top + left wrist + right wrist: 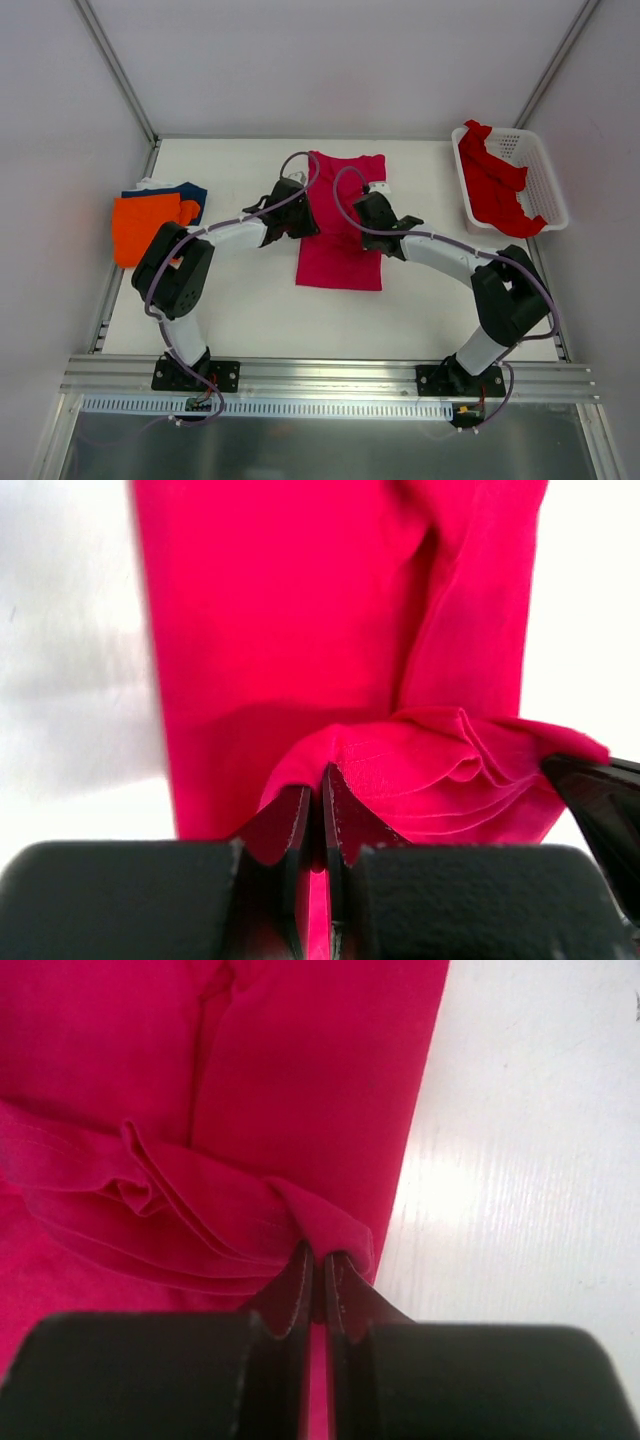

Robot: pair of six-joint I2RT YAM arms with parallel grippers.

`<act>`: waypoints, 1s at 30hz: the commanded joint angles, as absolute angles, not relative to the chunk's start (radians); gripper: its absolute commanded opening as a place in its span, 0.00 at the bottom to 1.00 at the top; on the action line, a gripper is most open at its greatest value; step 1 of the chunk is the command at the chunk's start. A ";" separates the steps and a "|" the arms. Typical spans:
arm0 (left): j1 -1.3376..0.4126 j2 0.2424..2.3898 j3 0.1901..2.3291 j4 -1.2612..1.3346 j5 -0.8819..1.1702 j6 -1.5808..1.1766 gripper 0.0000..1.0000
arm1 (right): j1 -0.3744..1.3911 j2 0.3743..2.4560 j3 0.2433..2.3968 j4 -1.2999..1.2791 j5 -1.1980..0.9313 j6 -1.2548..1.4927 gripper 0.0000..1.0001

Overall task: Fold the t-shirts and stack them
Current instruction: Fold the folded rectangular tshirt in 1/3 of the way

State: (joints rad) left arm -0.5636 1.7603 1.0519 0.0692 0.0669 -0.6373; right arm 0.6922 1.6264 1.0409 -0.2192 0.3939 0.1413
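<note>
I should keep pulling the pinched cloth (410, 778) toward the shirt's far end (346, 163) with my left gripper until the shirt's near part lies smooth, because the cloth is still well short of that far end.
A crimson-pink t-shirt (340, 255) lies as a long narrow strip in the middle of the table. My left gripper (298, 207) is shut on its left edge about midway; the pinched, bunched cloth (420, 770) shows in the left wrist view. My right gripper (368, 212) is shut on its right edge; a gathered fold (200, 1220) shows in the right wrist view. An orange folded shirt (145, 225) lies on a navy one (190, 192) at the far left. A brighter red shirt (500, 185) hangs in the basket.
A white lattice basket (535, 165) stands at the back right with the red shirt draped over its rim. Bare white table (430, 300) lies in front of and beside the pink shirt. Metal rails border the table's near and side edges.
</note>
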 commanded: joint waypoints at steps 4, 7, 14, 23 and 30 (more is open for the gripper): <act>-0.538 1.871 1.213 0.069 0.143 -0.594 0.00 | 0.612 1.713 1.153 -0.207 0.327 0.078 0.00; -0.522 1.901 1.252 0.060 0.147 -0.592 0.00 | 0.585 1.759 1.199 -0.204 0.305 0.065 0.00; -0.480 1.930 1.270 0.048 0.156 -0.591 0.00 | 0.555 1.851 1.290 -0.204 0.270 0.054 0.01; -0.443 1.954 1.304 0.048 0.176 -0.581 0.00 | 0.529 1.905 1.341 -0.206 0.275 0.046 0.00; -0.440 1.996 1.377 0.049 0.175 -0.577 0.53 | 0.502 1.913 1.403 -0.204 0.297 0.012 0.87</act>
